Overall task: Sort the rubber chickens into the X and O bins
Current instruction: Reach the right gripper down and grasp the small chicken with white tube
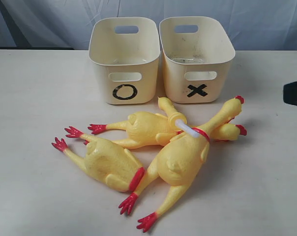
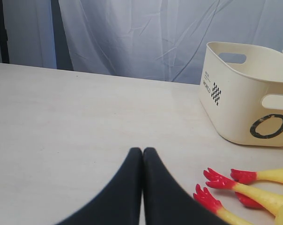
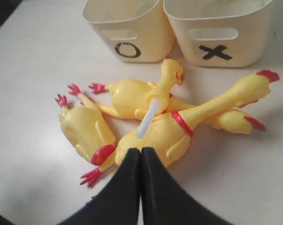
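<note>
The neck piece's white tube [image 1: 187, 128] sticks out over the pile toward my right gripper. I keep moving in until my fingers close around the tube [image 1: 189, 130].
Three rubber chickens lie in a pile in front of the bins. A headless body [image 1: 109, 162] is on the left. One whole chicken [image 1: 183, 157] lies on top of another whole chicken [image 1: 143, 128]. A small neck piece [image 1: 169, 110] with a white tube rests across them. The O bin [image 1: 124, 59] and the X bin [image 1: 197, 59] stand side by side behind the pile, and nothing shows inside them. My right gripper [image 3: 141, 151] is shut, holds nothing, and is apart from the pile. My left gripper [image 2: 142, 151] is shut over bare table, near red feet [image 2: 216, 180].
A dark part of the right arm [image 1: 295, 92] pokes in at the right edge of the exterior view. A pale curtain [image 2: 132, 33] hangs behind the cream table [image 1: 35, 98]. The O bin [image 2: 244, 103] has a checkered label on its side.
</note>
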`<state>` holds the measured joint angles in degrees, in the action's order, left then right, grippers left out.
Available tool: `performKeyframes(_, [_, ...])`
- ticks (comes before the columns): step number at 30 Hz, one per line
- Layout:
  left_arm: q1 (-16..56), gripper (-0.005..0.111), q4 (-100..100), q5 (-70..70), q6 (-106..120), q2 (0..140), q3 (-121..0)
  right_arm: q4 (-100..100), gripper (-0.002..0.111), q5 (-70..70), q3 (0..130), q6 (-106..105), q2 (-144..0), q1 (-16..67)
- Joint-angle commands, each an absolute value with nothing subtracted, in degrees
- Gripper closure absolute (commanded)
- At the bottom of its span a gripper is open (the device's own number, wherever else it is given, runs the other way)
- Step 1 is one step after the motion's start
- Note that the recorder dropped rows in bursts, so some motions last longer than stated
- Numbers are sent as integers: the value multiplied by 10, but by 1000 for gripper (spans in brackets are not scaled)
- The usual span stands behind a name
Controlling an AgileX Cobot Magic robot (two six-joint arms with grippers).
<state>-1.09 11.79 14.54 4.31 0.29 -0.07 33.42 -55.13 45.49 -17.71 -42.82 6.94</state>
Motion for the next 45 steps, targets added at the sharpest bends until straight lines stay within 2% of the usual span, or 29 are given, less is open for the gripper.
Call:
performKeyframes(1, [-11, 107, 117, 136, 40, 0, 0, 365, 109, -553, 504, -275, -511, 76])
performKeyframes(11, [-11, 107, 117, 136, 40, 0, 0, 404, 109, -557, 583, -315, -673, 157])
performKeyframes(18, [-11, 107, 117, 136, 40, 0, 0, 314, 107, -553, 641, -311, -869, 204])
performKeyframes(20, [-11, 107, 117, 136, 40, 0, 0, 300, 90, -560, 654, -307, -903, 208])
performKeyframes(22, [-11, 107, 117, 136, 40, 0, 0, 307, 56, -556, 663, -297, -930, 208])
performKeyframes(24, [-11, 107, 117, 136, 40, 0, 0, 310, 49, -556, 668, -286, -939, 208])
performKeyframes(28, [-11, 107, 117, 136, 40, 0, 0, 321, 53, -564, 672, -268, -962, 208])
performKeyframes(45, [-11, 107, 117, 136, 40, 0, 0, 371, 53, -596, 672, -239, -1029, 231])
